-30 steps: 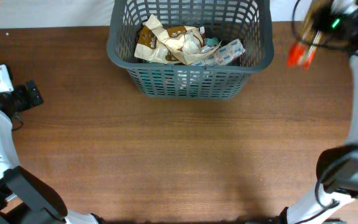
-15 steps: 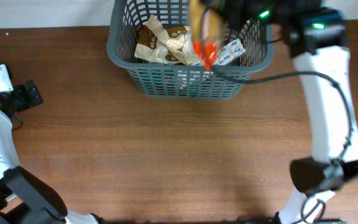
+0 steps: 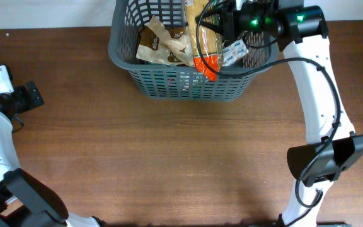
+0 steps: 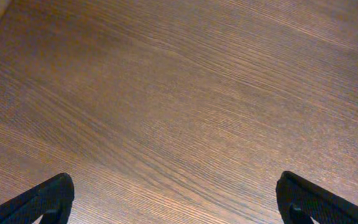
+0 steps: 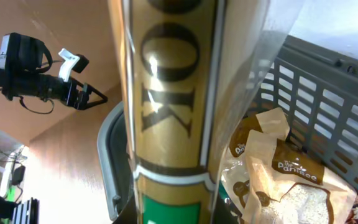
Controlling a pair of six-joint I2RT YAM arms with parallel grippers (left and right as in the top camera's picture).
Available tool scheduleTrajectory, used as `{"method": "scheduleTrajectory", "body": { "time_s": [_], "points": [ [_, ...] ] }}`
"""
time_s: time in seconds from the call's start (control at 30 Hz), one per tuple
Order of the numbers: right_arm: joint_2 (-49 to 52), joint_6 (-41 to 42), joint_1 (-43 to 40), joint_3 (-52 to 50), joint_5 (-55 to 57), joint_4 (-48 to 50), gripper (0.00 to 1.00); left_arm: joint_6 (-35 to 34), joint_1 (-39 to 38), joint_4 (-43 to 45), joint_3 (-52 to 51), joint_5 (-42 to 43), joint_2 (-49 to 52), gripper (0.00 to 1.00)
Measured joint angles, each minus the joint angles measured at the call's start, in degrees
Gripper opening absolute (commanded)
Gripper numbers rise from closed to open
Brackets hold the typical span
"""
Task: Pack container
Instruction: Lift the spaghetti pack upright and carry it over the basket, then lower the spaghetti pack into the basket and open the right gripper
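Note:
The gold packet's orange-red end (image 3: 208, 68) sticks out over the basket's near rim. My right gripper should turn the packet along the basket's length (image 3: 169, 45) before it lets go of the packet inside.
The dark grey lattice basket (image 3: 257, 66) stands at the table's far middle, with several brown and white packets (image 3: 169, 44) inside. My right gripper (image 3: 222, 25) is shut on a long gold packet with an orange-red end (image 3: 205, 44) and holds it over the middle of the basket. In the right wrist view the gold packet (image 5: 166, 106) fills the centre between the fingers (image 5: 173, 214), above the basket rim (image 5: 107, 149) and a "Pantree" packet (image 5: 278, 180). My left gripper (image 3: 31, 94) is at the left edge, open and empty over bare wood (image 4: 176, 205).
The wooden table (image 3: 169, 157) stretches in front of the basket. The right arm's base (image 3: 323, 161) stands at the front right. The left arm also shows in the right wrist view (image 5: 42, 87).
My right arm has swung left from the far right of the table to over the basket, carrying the gold packet. The left arm has not moved.

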Motion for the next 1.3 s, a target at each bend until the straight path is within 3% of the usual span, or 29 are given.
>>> {"method": "scheduleTrajectory", "body": {
  "time_s": [0.27, 0.4, 0.63, 0.7, 0.9, 1.1, 1.3],
  "points": [
    [0.92, 14.08, 0.02, -0.59, 11.28, 17.51, 0.03, 0.0, 0.0, 0.0, 0.0, 1.97, 0.0, 0.99],
    [0.98, 17.14, 0.48, -0.59, 17.68, 19.34, 0.03, 0.0, 0.0, 0.02, 0.0, 2.36, 0.0, 0.99],
    [1.09, 37.77, 2.54, -0.61, 42.38, 15.19, 0.04, 0.0, 0.0, 0.02, 0.0, 2.56, 0.0, 0.99],
    [1.09, 49.18, 3.39, -0.61, 52.37, 8.76, 0.04, 0.0, 0.0, 0.02, 0.0, 2.58, 0.0, 0.99],
    [2.03, 72.26, 5.75, -0.87, 68.72, -4.2, 0.03, 0.0, -0.02, 0.02, 0.0, 2.6, 0.0, 0.99],
    [2.38, 88.3, 8.85, -0.87, 72.43, -5.49, 0.04, 0.0, 0.0, 0.02, 0.0, 2.58, 0.0, 0.99],
    [3.15, 93.74, 12.26, -0.87, 72.32, -0.46, 0.04, 0.0, 0.0, 0.0, 0.0, 3.06, 0.0, 0.99]
  ]
}}
